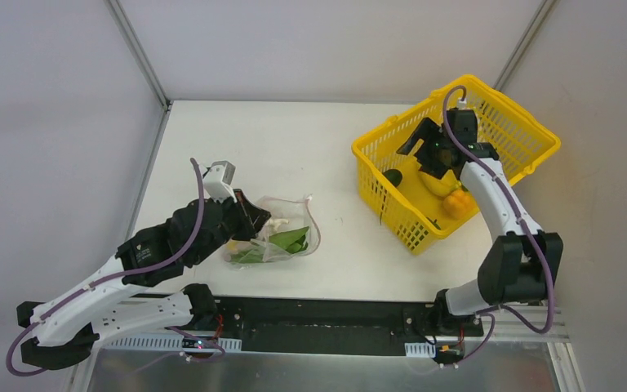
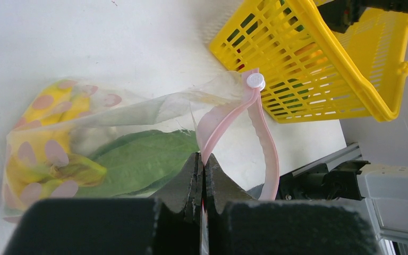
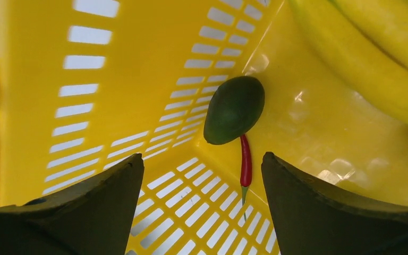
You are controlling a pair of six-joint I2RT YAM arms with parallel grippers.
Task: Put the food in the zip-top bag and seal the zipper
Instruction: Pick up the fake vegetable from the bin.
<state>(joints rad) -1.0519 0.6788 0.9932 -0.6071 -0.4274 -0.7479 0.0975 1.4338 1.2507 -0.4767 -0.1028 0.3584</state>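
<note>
I should go on down before stopping with my open right gripper's fingers on either side of the dark green oval fruit [image 1: 393, 176]. The fruit lies clear of the banana bunch and is centred ahead of that gripper.
The clear zip-top bag [image 1: 282, 237] lies on the table's left side with green leafy food [image 2: 138, 159] and a yellow piece [image 2: 58, 170] inside. My left gripper [image 2: 202, 158] is shut on the pink zipper strip [image 2: 265, 143] at the bag's mouth, and the white slider [image 2: 255, 81] sits at the far end. My right gripper [image 3: 202, 156] is open and empty inside the yellow basket [image 1: 531, 135]. It hovers over a dark green oval fruit [image 3: 234, 109] and a red chili [image 3: 245, 159], with the banana bunch [image 3: 377, 58] beside them. An orange pepper [image 1: 457, 202] lies in the basket too.
The basket stands tilted at the table's back right, its slotted walls close around my right gripper [image 1: 420, 147]. White table [image 1: 335, 147] lies between the bag and the basket. The metal rail with the arm bases [image 1: 318, 327] runs along the near edge.
</note>
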